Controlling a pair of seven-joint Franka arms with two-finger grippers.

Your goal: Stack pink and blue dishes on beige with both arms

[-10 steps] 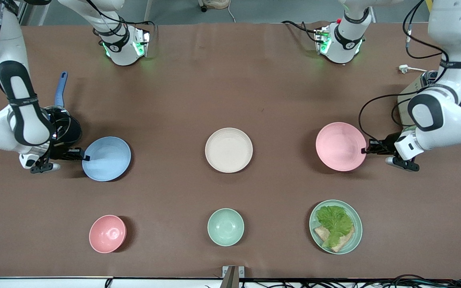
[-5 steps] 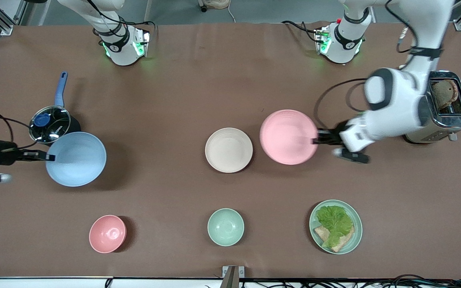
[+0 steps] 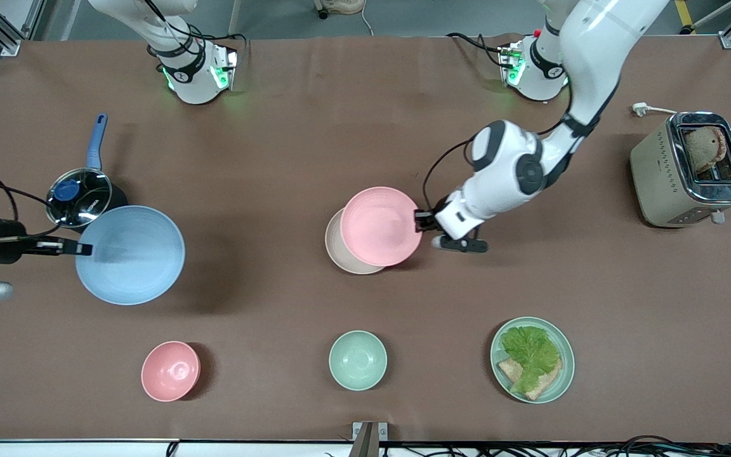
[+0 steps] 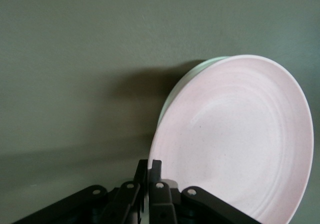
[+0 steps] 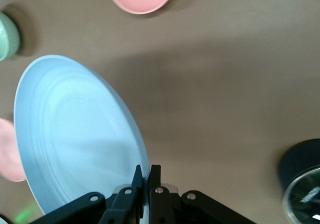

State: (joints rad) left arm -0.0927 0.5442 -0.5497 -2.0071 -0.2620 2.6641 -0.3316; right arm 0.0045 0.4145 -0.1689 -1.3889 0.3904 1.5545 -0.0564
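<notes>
The pink plate (image 3: 381, 227) hangs off-centre over the beige plate (image 3: 337, 252), so the robot's left gripper should set it in place and move away before the right gripper adds the blue plate.
My left gripper (image 3: 419, 220) is shut on the rim of the pink plate (image 3: 380, 226), holding it in the air over most of the beige plate (image 3: 340, 255); only a crescent of beige shows. In the left wrist view the pink plate (image 4: 235, 139) fills the frame past my left gripper (image 4: 149, 165), with a thin edge of the beige plate (image 4: 200, 66) under it. My right gripper (image 3: 81, 248) is shut on the rim of the blue plate (image 3: 131, 254), lifted over the right arm's end of the table. The right wrist view shows the blue plate (image 5: 70, 134) pinched in my right gripper (image 5: 148, 171).
A lidded saucepan (image 3: 80, 195) with a blue handle sits beside the blue plate. A small pink bowl (image 3: 170, 370), a mint-green bowl (image 3: 357, 360) and a mint-green plate with lettuce and bread (image 3: 532, 359) line the camera edge. A toaster (image 3: 689, 169) stands at the left arm's end.
My left arm has carried the pink plate from the left arm's end to over the beige plate. My right gripper has lifted the blue plate higher and drawn it slightly outward.
</notes>
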